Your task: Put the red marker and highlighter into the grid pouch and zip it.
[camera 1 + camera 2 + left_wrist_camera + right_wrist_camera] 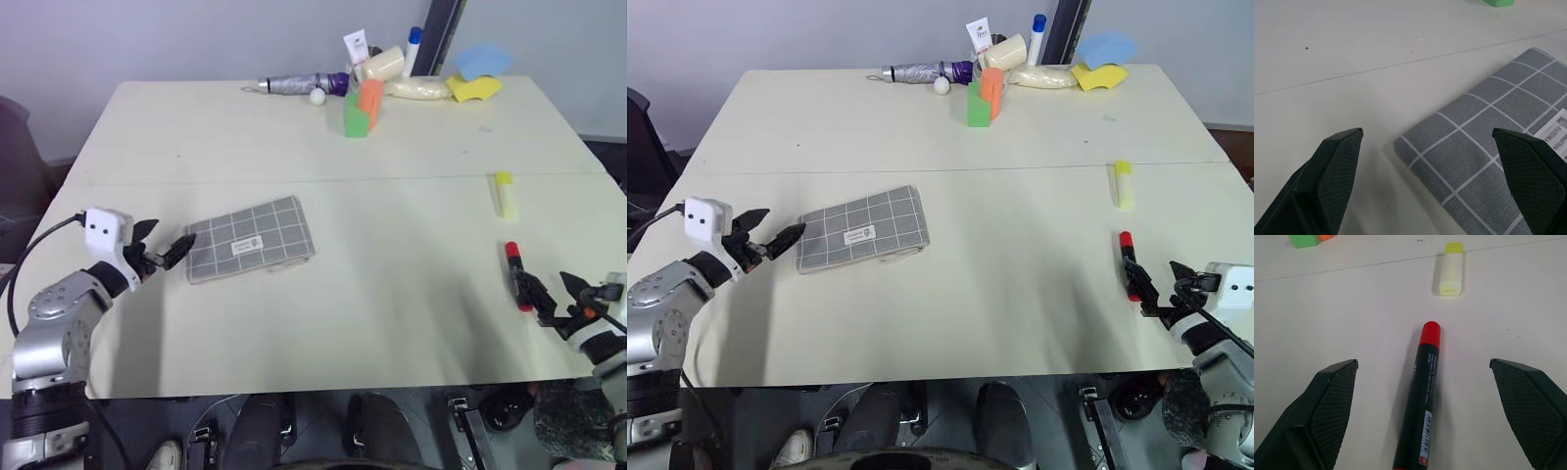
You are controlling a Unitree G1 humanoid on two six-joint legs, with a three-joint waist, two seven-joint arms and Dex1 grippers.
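The grid pouch (250, 241) will stay stretched out and hardly sag when I lift it by one end, because the white lines (1484, 110) run straight across smooth cloth.
The grid pouch (250, 238) lies flat on the left half of the table, grey with white lines and a small white label. My left gripper (167, 240) hovers open just off its left end, one corner of the pouch (1488, 161) showing between the fingers. At the right, the red marker (514, 269) with a red cap and dark body lies near the front edge. Its tail end runs between the open fingers of my right gripper (556, 292), untouched. Beyond it lies the pale-yellow highlighter (505, 194), its brighter cap pointing away.
Clutter lines the table's far edge: a folded umbrella (294, 84), a white ball (317, 96), green and orange blocks (359, 110), tubes and bottles, a yellow sponge (477, 88) and a blue one (483, 59). A seam crosses the cream table (392, 294).
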